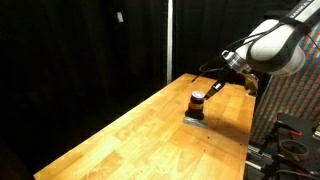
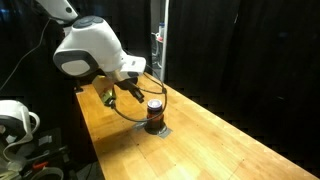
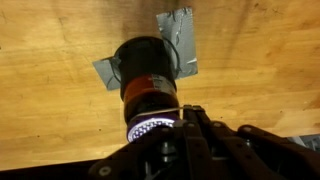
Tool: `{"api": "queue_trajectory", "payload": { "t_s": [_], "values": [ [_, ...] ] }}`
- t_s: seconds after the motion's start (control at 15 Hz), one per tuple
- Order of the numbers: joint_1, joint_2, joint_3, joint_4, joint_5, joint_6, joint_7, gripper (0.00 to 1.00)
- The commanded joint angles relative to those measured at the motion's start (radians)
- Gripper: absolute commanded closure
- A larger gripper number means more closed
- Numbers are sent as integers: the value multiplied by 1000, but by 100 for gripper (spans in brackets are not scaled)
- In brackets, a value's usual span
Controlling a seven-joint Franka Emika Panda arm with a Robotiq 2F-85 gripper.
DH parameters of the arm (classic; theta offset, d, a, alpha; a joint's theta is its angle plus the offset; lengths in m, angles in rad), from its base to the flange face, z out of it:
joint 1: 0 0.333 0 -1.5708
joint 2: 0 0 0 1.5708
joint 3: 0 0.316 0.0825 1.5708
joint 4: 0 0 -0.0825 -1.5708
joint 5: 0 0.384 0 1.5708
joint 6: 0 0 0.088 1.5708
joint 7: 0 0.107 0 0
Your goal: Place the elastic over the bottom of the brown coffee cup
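My gripper should pull back toward the table's edge (image 1: 251,115) and stretch the elastic, because the elastic goes across the brown coffee cup's upper end (image 3: 152,108) and my gripper is close beside it.
The dark coffee cup is held down by strips of grey tape (image 1: 195,119) on the wooden table, and shows in both exterior views (image 2: 154,111). In the wrist view the coffee cup (image 3: 147,75) is dark brown with a reddish band, and its pale end (image 3: 150,126) faces the camera. My gripper (image 3: 186,116) is just beside and above the coffee cup's top, shut on the elastic (image 3: 150,108). The elastic is a thin strand stretched across the coffee cup's upper end. In an exterior view a robot cable (image 2: 128,115) hangs as a dark loop near the coffee cup from the gripper (image 2: 136,92).
The grey tape sticks out on both sides of the coffee cup. The wooden table (image 1: 130,135) runs long, with its edge (image 2: 95,130) close behind the gripper. Black curtains surround it. Robot base and cables (image 2: 20,125) sit off the table's end.
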Motion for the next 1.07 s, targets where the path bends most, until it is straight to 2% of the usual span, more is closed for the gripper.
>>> {"api": "queue_trajectory", "payload": {
  "t_s": [0.0,0.4,0.73,1.0],
  "values": [
    [7,-86,63,-14,172,34,-137,89],
    [33,-146,29,-45,382,-14,-364,89],
    [28,-118,16,-94,480,-58,-543,89],
    [38,-113,23,-70,651,-17,-747,89]
  ]
}}
